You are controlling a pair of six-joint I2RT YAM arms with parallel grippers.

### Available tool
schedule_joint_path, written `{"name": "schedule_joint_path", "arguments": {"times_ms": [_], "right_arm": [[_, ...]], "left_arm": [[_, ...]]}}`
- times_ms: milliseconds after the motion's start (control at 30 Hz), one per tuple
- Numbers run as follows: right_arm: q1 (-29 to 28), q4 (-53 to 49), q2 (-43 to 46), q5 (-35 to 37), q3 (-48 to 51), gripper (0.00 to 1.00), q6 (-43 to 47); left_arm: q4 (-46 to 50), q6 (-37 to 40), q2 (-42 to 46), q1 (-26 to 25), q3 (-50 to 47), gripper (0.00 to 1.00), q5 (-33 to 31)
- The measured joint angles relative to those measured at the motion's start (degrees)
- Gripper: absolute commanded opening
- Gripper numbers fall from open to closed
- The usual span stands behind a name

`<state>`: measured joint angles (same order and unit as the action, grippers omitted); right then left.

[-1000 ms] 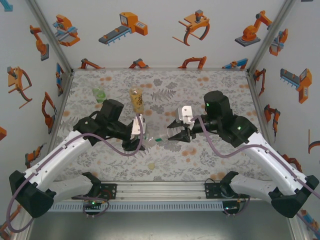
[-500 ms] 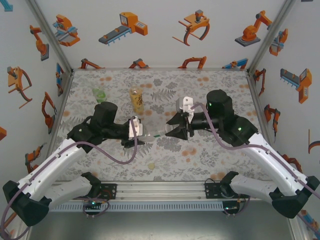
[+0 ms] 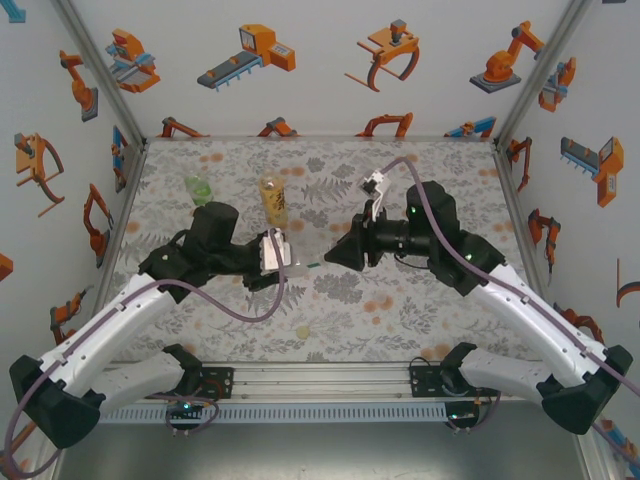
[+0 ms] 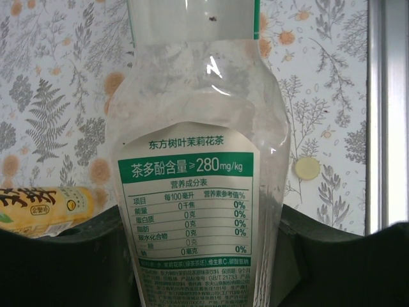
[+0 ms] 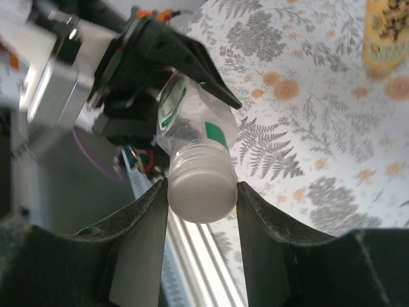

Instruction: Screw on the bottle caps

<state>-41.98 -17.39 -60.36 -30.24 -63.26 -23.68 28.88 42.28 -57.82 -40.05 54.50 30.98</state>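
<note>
The white cap [image 5: 202,192] sits straight on the colourless bottle's neck [image 5: 202,151], so the robot's right gripper should keep turning the cap until the turn ends, then let go.
The colourless bottle [image 4: 198,128] with a green-and-white label lies level in mid-air, and my left gripper [image 4: 201,224] is shut on its body. In the top view the bottle [image 3: 300,266] points right from the left gripper [image 3: 284,272]. My right gripper [image 5: 201,190] is shut on the white cap [image 5: 201,182], which sits on the bottle's neck. From above, the right gripper [image 3: 331,259] meets the bottle's mouth. The amber-yellow bottle [image 3: 272,200] and the green bottle [image 3: 198,189] stand upright at the back left. A pale yellow cap [image 3: 303,329] lies on the table in front.
The floral table cover [image 3: 420,310] spans the workspace between metal frame posts. A metal rail [image 3: 320,380] runs along the near edge. The pale yellow cap [image 4: 307,168] lies close to that rail in the left wrist view, where the amber bottle [image 4: 45,208] shows at the lower left.
My right wrist has turned while gripping the cap, its white camera mount swinging up and back. The right gripper has shifted slightly left. The left arm holds the bottle nearly still.
</note>
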Motion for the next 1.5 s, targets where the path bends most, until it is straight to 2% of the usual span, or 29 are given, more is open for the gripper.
{"name": "schedule_joint_path", "arguments": {"times_ms": [67, 167, 367, 533, 733, 833, 933, 1033, 1167, 1300, 1500], "right_arm": [[0.0, 1.6, 0.0, 3.1, 1.3, 0.12, -7.6], [0.2, 3.4, 0.0, 6.7, 3.3, 0.14, -17.8], [1.3, 2.6, -1.8, 10.9, 3.8, 0.17, -31.6], [1.8, 0.5, -3.5, 12.0, 2.6, 0.24, -36.1], [2.2, -0.6, -3.9, 12.4, 0.9, 0.47, -36.5], [1.9, -1.1, -4.0, 11.7, 0.1, 0.56, -35.4], [1.2, -1.7, -4.3, 10.8, -0.3, 0.73, -32.9], [1.2, -3.0, -4.3, 10.8, -1.1, 0.81, -29.5], [1.2, -4.4, -3.3, 10.8, -4.0, 0.81, -23.8], [1.2, -5.7, 0.0, 10.2, -6.7, 0.77, -15.8], [1.2, -7.6, 6.3, 5.7, -7.5, 0.74, 2.7]], "left_arm": [[-1.0, -0.6, -0.2, 0.0, -0.4, 0.00, -1.3], [-2.6, -1.7, -0.5, 0.0, -1.4, 0.00, -2.9], [-7.1, -3.2, -2.0, 0.0, -3.6, 0.00, -5.0], [-9.6, -3.4, -2.7, 0.0, -4.8, 0.00, -6.1], [-11.7, -3.4, -2.8, 0.0, -4.8, 0.00, -6.4], [-14.5, -3.4, -2.9, -0.2, -4.8, 0.00, -5.8], [-17.7, -3.4, -2.9, -0.8, -4.8, 0.00, -4.8], [-19.7, -3.7, -2.9, -0.9, -4.8, 0.00, -3.5], [-21.2, -4.3, -2.9, -1.0, -4.8, 0.00, -1.9], [-21.9, -4.6, -2.9, -1.2, -4.8, 0.00, -0.2], [-21.4, -4.6, -3.0, -1.2, -4.8, 0.00, 2.7]]}}
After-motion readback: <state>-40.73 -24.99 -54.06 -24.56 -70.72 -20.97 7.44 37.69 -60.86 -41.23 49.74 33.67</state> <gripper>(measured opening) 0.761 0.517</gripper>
